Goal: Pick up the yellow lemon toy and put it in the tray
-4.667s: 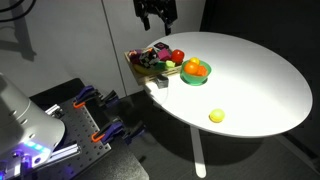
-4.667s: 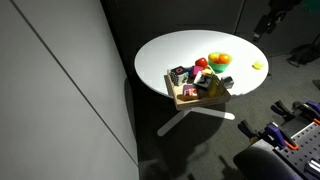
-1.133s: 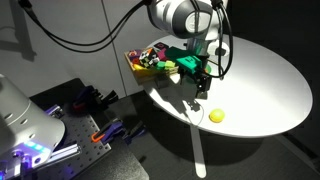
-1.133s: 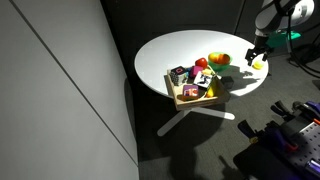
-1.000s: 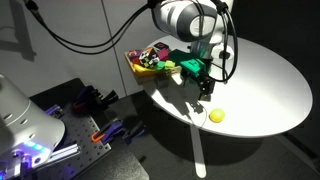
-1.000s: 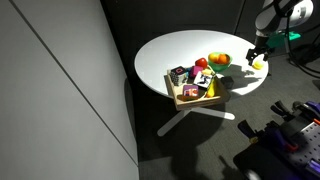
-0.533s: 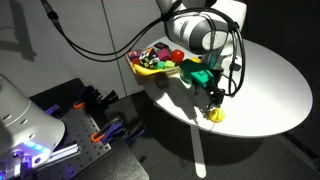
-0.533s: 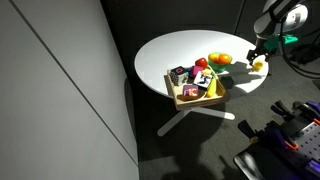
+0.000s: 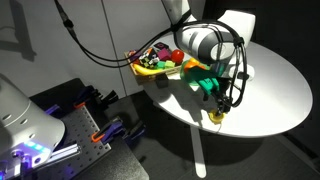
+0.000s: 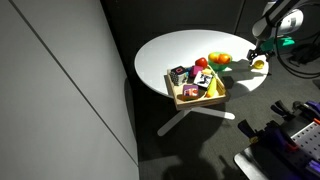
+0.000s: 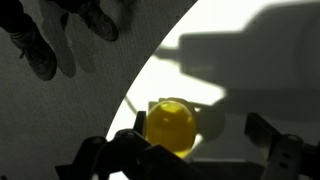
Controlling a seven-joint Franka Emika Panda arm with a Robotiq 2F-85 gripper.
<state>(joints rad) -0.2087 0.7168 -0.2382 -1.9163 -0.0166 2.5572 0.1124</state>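
Note:
The yellow lemon toy (image 9: 216, 117) is lying free between my open fingers. My gripper should move down a little further over it first, then close until both fingers hold the lemon's sides (image 11: 172, 127).
The yellow lemon toy (image 11: 170, 125) lies on the white table near its edge, lit bright in the wrist view. My gripper (image 11: 196, 137) is open and straddles it, with the lemon close against one finger and a gap to the other. In both exterior views the gripper (image 9: 219, 106) (image 10: 258, 58) is low over the lemon (image 9: 215, 117) (image 10: 260, 65). The tan tray (image 9: 133, 63) (image 10: 198, 103) holds several toys and sits at the table's far side from the lemon.
A green bowl (image 10: 219, 63) with an orange fruit stands between tray and lemon, with a red fruit (image 10: 201, 63) beside it. The round table's edge (image 11: 128, 95) runs right by the lemon. Clamps and equipment lie on a raised bench.
The arm has come down to the lemon from high up, so the open fingers now sit around it.

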